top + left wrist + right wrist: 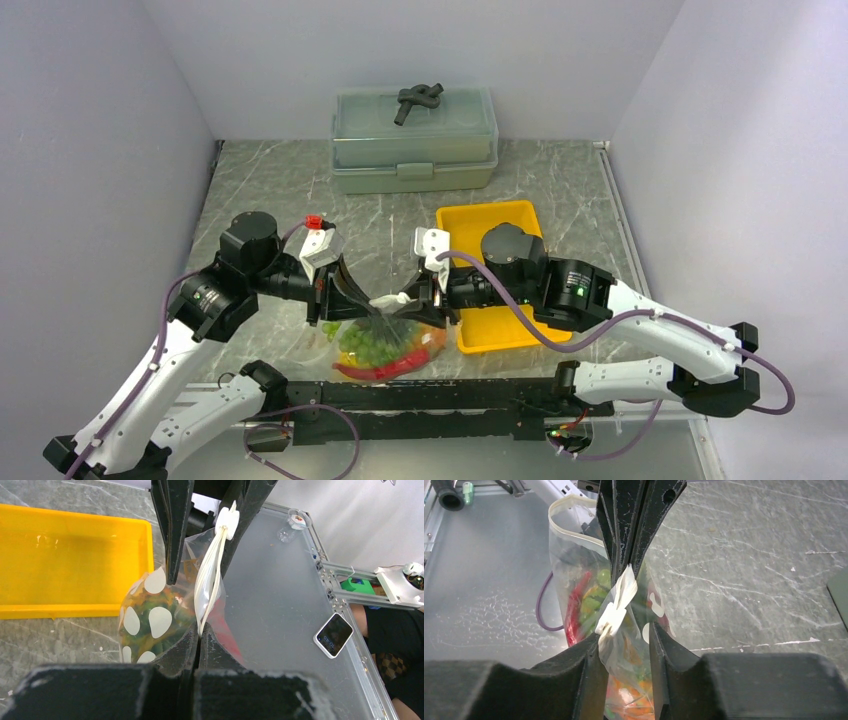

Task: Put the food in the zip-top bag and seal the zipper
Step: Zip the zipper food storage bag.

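Note:
The zipper strip is pinched in my left gripper short of the slider, so my left gripper should open and take the slider while my right gripper holds the end of the zipper strip.
The clear zip-top bag hangs between both grippers just above the table. It holds green grapes, a red chili and orange pieces. My left gripper is shut on the whitish zipper, pinching one end of the strip. The strip runs to a white slider. My right gripper is open and straddles the bag, with the slider against its left finger. The chili shows through the plastic. In the top view the left gripper and right gripper face each other.
A yellow tray lies right of the bag, under the right arm. A grey-green lidded box with a dark object on its lid stands at the back. A small white device with a screen sits on the near frosted panel.

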{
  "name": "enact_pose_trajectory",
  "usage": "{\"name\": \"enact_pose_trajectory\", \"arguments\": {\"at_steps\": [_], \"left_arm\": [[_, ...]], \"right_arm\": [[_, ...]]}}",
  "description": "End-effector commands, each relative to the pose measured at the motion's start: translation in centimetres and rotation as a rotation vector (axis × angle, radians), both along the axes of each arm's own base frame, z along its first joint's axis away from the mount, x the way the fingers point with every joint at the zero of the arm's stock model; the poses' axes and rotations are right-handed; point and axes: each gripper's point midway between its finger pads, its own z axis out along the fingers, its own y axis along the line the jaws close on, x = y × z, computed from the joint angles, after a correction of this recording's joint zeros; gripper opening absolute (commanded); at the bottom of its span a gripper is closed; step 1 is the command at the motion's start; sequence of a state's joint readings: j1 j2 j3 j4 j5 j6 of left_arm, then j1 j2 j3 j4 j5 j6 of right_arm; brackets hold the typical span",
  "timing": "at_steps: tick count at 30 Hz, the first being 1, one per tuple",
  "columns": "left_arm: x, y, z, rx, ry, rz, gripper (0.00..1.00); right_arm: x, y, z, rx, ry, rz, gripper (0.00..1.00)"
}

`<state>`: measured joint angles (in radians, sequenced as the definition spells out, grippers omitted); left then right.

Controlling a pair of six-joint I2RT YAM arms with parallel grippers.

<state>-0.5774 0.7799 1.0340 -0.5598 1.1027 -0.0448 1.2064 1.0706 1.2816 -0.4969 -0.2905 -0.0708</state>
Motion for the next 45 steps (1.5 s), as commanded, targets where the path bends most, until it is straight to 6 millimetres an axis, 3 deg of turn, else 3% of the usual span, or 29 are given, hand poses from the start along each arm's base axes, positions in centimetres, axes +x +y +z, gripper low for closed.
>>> {"name": "enact_pose_trajectory", "arguments": {"at_steps": [1,6,9,16,22,34,40,45], "left_arm": [[-0.8,0.1,1.2,-0.048,-0.070,-0.050,0.00],[-0.8,0.1,1.1,-0.048,-0.072,-0.046,0.00],[-0.7,0.1,1.1,-0.047,-0.070,-0.045,0.00],[-0.2,0.0,1.1,-0.036,-0.070,-0.016,0.02],[0.6,0.0,0.8,-0.024,-0.070,0.032,0.30],[1.3,-0.2,1.5,-0.045,-0.099,0.066,0.60],[2.0,-0.4,1.9,-0.061,-0.106,0.101,0.63],[2.5,-0.7,1.9,-0.077,-0.100,0.116,0.63]], "right_arm": [[-0.2,0.4,2.6,0.080,-0.036,0.028,0.33],[-0.3,0.5,2.5,0.074,-0.037,0.037,0.19],[-0.4,0.6,2.5,0.073,-0.038,0.042,0.00],[-0.3,0.3,2.7,0.060,-0.028,0.028,0.00],[-0.2,0.0,2.3,0.001,0.003,0.012,0.00],[0.1,0.0,-0.5,-0.178,0.109,-0.034,0.00],[0.4,0.7,-2.2,-0.257,0.175,-0.061,0.00],[0.4,1.3,-2.4,-0.259,0.201,-0.066,0.00]]}}
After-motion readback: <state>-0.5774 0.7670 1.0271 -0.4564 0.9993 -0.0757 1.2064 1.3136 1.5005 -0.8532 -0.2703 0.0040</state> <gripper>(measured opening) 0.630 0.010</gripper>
